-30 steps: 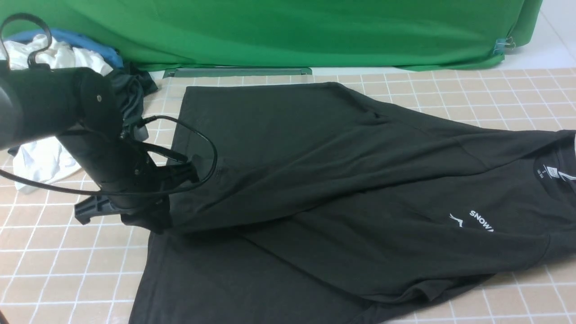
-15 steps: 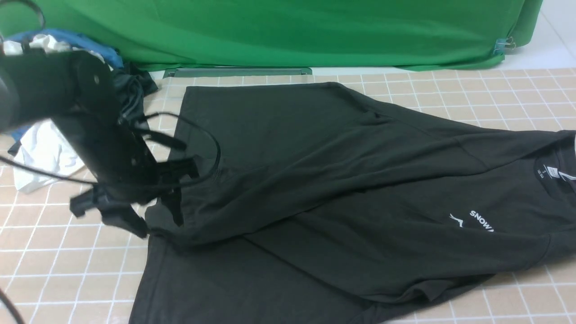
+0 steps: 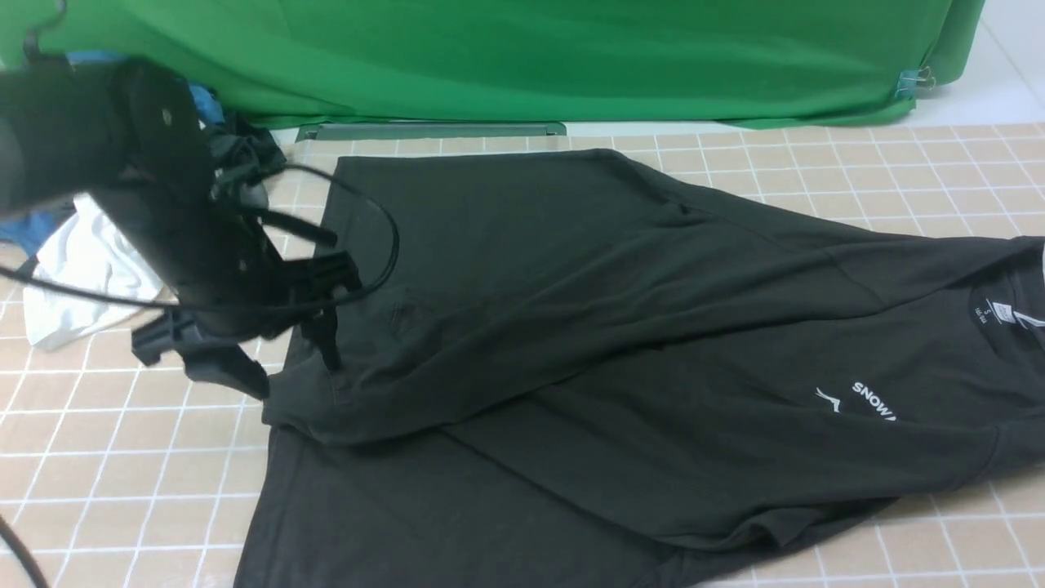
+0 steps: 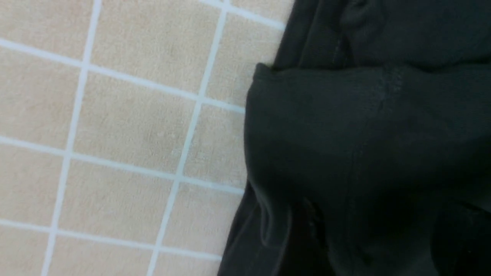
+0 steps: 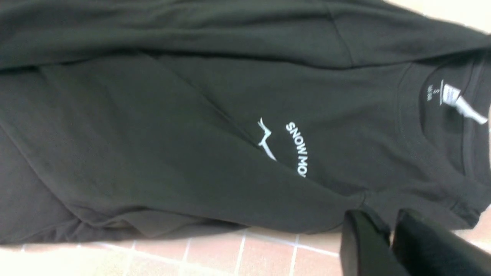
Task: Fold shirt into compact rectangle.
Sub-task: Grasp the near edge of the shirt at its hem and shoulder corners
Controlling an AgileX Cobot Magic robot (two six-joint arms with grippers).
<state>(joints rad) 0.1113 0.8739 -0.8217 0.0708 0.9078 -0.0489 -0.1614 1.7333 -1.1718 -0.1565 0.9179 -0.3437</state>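
The near part of the shirt (image 3: 431, 514) lies loose beyond the folded edge (image 3: 392, 438). It will fold over and cover the print when I carry it across.
The black shirt (image 3: 620, 327) lies spread across the tiled table, its far side folded over toward the middle. Its white SNOW print (image 3: 869, 396) and neck label (image 3: 1000, 314) are at the right. My left gripper (image 3: 282, 367) hangs open just above the folded hem corner (image 3: 282, 412) at the shirt's left end, holding nothing. The left wrist view shows that folded corner (image 4: 345, 134) on the tiles, with the fingers lost in darkness. In the right wrist view my right gripper (image 5: 385, 220) is slightly open and empty, just off the shirt (image 5: 153, 115) near its sleeve edge, with the print (image 5: 297, 147) beyond.
A white garment (image 3: 82, 278), a dark grey garment (image 3: 245, 155) and blue cloth (image 3: 208, 106) are piled at the far left behind my left arm. A green backdrop (image 3: 531, 57) closes the back. Beige tiled surface (image 3: 106, 474) shows left of the shirt.
My left gripper, shut on the hem fold a second ago, has opened, let it go and lifted up and back. The folded corner now rests on the shirt.
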